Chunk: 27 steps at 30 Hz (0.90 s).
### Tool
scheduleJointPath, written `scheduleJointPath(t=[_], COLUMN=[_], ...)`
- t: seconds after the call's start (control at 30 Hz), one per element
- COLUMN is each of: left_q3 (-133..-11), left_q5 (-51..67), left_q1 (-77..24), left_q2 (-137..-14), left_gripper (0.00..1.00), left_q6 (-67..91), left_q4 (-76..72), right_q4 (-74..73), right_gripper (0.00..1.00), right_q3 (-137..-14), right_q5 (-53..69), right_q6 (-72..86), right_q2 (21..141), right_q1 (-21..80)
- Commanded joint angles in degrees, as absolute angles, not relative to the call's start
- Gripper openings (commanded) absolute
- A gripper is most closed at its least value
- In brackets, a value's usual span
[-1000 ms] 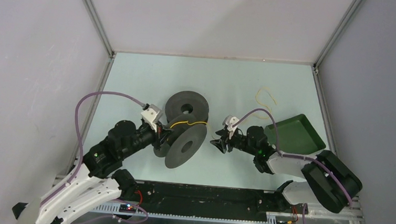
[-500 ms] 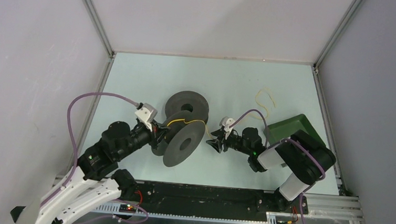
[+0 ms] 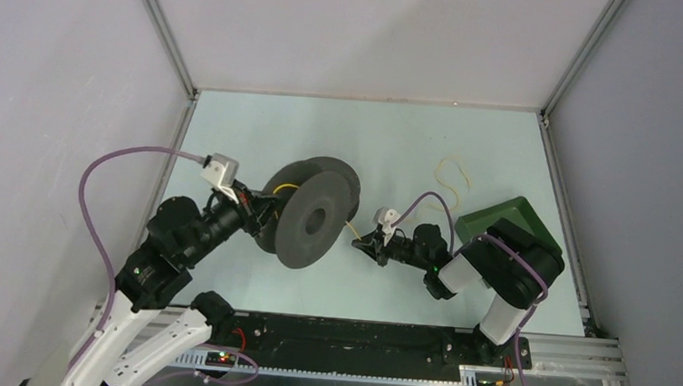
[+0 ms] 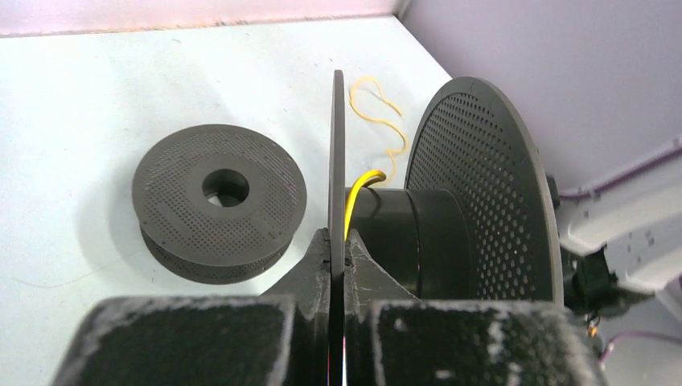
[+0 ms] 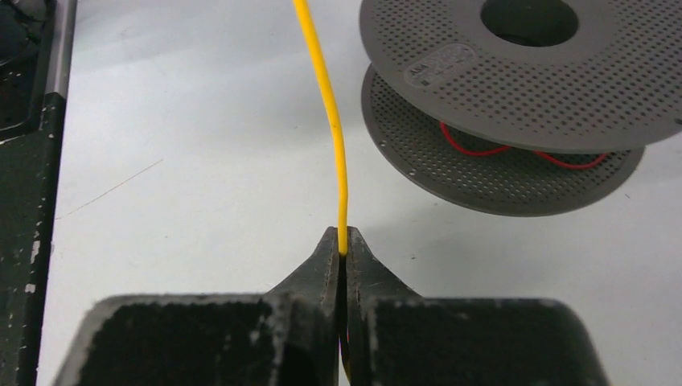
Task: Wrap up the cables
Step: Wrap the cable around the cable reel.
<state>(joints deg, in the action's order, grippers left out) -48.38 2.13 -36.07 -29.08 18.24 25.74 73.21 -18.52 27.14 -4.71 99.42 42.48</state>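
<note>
The yellow cable [image 3: 351, 229] runs straight from the tipped spool to my right gripper's fingers. My right gripper continues to go around the spool and lets go above the spool's edge [image 3: 310, 239].
The yellow cable [image 5: 334, 137] runs from my right gripper [image 5: 343, 245], which is shut on it, up to the hub of a dark grey spool [image 3: 309, 220]. Its loose end [image 3: 453, 174] curls on the table further back. That spool is tipped on edge, and my left gripper [image 4: 338, 251] is shut on its thin flange [image 4: 338, 161]; the yellow cable [image 4: 359, 189] enters beside the hub. From above, the left gripper [image 3: 259, 210] sits left of the spool and the right gripper [image 3: 362, 243] right of it. The red cable [image 5: 515, 153] shows between the flanges of a second spool [image 4: 217, 201] lying flat.
A green tray [image 3: 499, 224] stands at the right, partly behind my right arm. The flat spool [image 3: 339, 176] lies just behind the held one. Grey walls close in the table on three sides, and a black rail [image 3: 355, 339] runs along the near edge.
My right gripper has shut on the yellow cable and shifted slightly left. The left arm has swung left and turned the held spool, so its flange now faces the camera more.
</note>
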Motion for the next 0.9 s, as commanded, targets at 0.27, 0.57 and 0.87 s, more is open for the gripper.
scheduleJointPath(t=[0.27,0.57,0.87], left_q3=[-51.8,-48.6,-49.5], left_q5=[-5.1,-19.1,-24.8], left_q1=[-23.4,-23.3,-26.1], left_q2=[-30.3,-31.4,-36.0], left_gripper=[0.00,0.00,0.00], left_q6=[34.0,34.9,26.9], left_q4=[15.3,15.0,18.8], right_q4=[58.2,44.3,48.5], right_gripper=[0.00,0.00,0.00], right_q3=[-20.3,-28.3,-38.4], right_q5=[6.0,-23.3,-35.5], right_q6=[-13.2,-33.2,-56.5], right_q2=[82.0,76.5,83.8], right_q1=[57.2,75.7,84.1])
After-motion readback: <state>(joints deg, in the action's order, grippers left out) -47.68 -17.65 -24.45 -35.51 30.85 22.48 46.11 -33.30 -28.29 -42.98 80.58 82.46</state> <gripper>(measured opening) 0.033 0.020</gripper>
